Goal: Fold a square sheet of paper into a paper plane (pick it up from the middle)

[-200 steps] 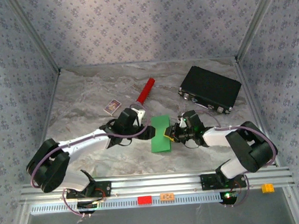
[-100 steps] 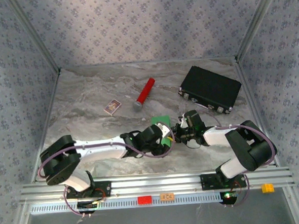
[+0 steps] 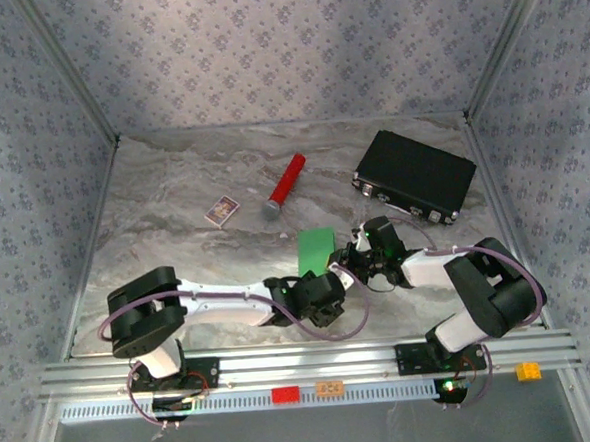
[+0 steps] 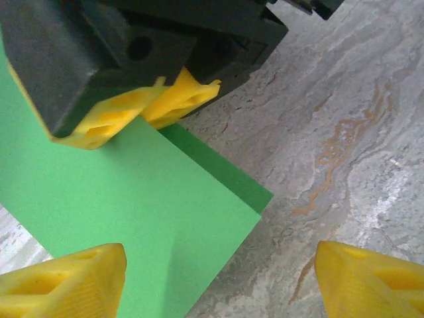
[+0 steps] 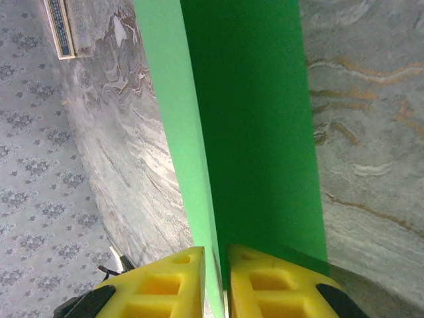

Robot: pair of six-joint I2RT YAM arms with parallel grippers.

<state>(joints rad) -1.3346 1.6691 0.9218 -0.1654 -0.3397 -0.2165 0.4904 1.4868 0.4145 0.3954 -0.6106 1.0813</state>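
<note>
My right gripper is pinching the upper layer's edge [image 4: 193, 163], and the paper's lower layer sticks out [image 4: 217, 167] past it. My left gripper should take the upper layer's edge so that my right gripper is free for the lower layer.
The square sheet of paper [image 3: 315, 248] is bright green and folded into two layers, lying broad face up in a narrow strip at the table's middle. My right gripper [image 3: 341, 268] is shut on its right edge; in the right wrist view the yellow fingers [image 5: 165, 285] pinch only the upper layer of the paper [image 5: 252, 132]. My left gripper [image 3: 324, 291] is open just in front of it. In the left wrist view its gripper [image 4: 218, 285] straddles a corner of the paper [image 4: 119, 199], without touching it. The right gripper's fingers [image 4: 152, 109] show above. The paper plane is so far only a folded sheet, in plain view below them.
A red cylinder [image 3: 285, 184] and a small printed card [image 3: 221, 210] lie behind the paper. A black case [image 3: 413, 176] sits at the back right. Patterned walls close in the table on three sides. The arms' bases stand on the near rail.
My left arm has swung from the paper's left side round to its near end, and its jaws have opened wider. The right gripper has kept its hold.
</note>
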